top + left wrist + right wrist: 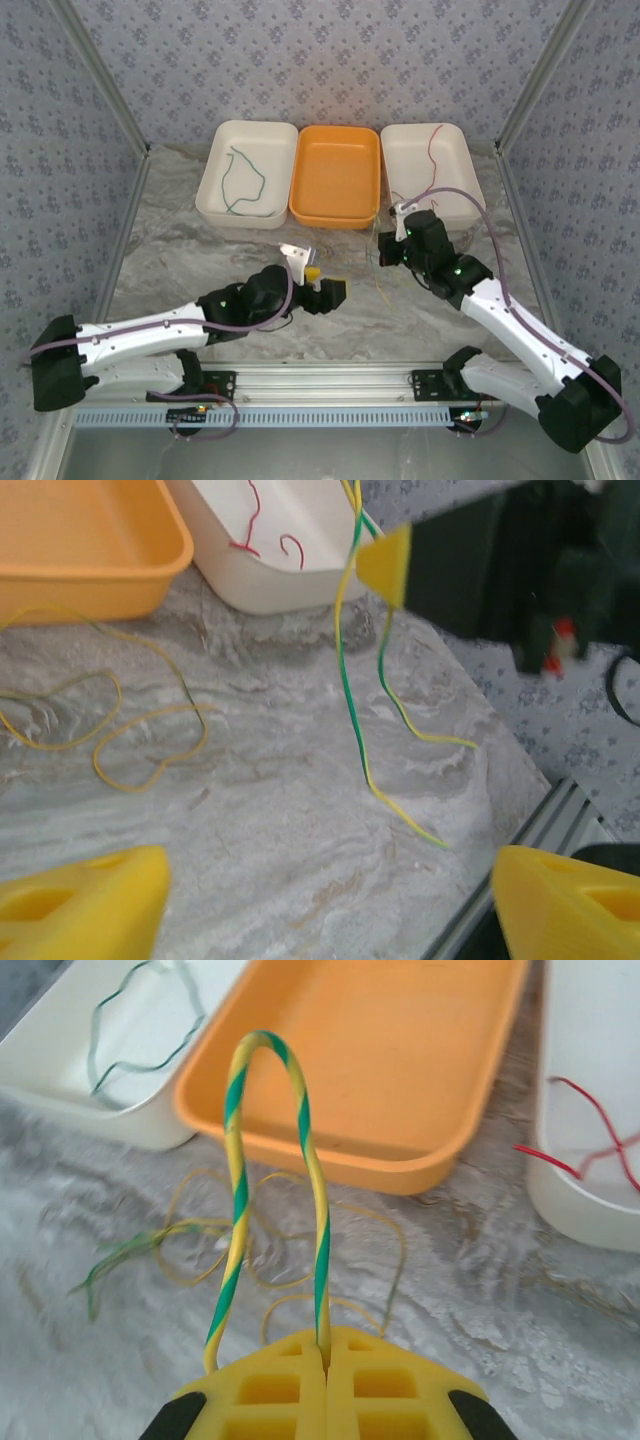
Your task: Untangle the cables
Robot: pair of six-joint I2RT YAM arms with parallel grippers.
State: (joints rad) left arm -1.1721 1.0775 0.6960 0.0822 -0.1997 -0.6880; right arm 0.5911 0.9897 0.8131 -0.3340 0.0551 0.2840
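Next, my left gripper grabs one part of the cable and guides it into the orange tray (337, 175), because the yellow-green striped cable hangs doubled (346, 685) from my right gripper with parts of it trailing.
A yellow-green striped cable (240, 1190) arches up in a loop from my right gripper (325, 1352), which is shut on it. In the left wrist view this cable (352, 700) hangs down to the marble table, its end resting on the surface. Several thin yellow cables (280, 1250) lie tangled on the table in front of the orange tray (400, 1165). My left gripper (320, 910) hovers open above bare marble, its yellow fingers (85, 900) well apart with nothing between them. From above, the left gripper (335, 290) sits left of the right gripper (386, 250).
A dark green cable (243, 180) lies in the left white tray (215, 150). A red cable (435, 150) lies in the right white tray (462, 150). The orange tray (340, 216) between them holds nothing. Patterned walls enclose the table.
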